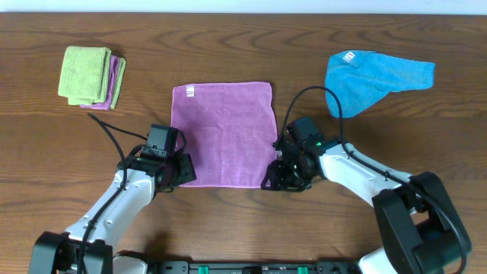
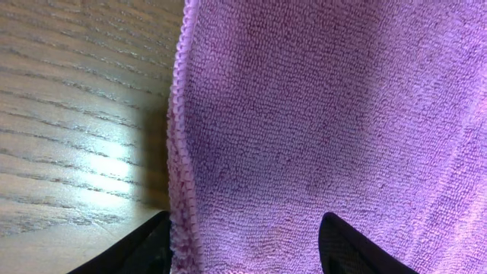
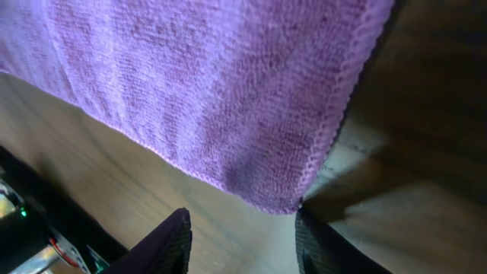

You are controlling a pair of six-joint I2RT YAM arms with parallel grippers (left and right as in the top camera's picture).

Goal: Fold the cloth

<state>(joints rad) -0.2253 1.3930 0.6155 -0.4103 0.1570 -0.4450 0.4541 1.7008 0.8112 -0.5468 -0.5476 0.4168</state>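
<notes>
The purple cloth [image 1: 226, 137] will double over and its bottom layer will slide along when I fold it, because the cloth's far edge [image 1: 228, 83] is lying loose and free.
A purple cloth [image 1: 224, 133] lies flat and unfolded on the wooden table [image 1: 243, 46], white tag at its far left corner. My left gripper [image 1: 180, 171] is open at the cloth's near left corner; in the left wrist view its fingers [image 2: 247, 247] straddle the cloth's left edge [image 2: 304, 129]. My right gripper [image 1: 275, 176] is open at the cloth's near right corner; in the right wrist view its fingers [image 3: 243, 240] sit just below the cloth's corner [image 3: 221, 99], one finger touching the tip.
A crumpled blue cloth [image 1: 373, 78] lies at the back right. A stack of folded green and pink cloths [image 1: 91, 76] sits at the back left. A black cable loops over the table near each arm.
</notes>
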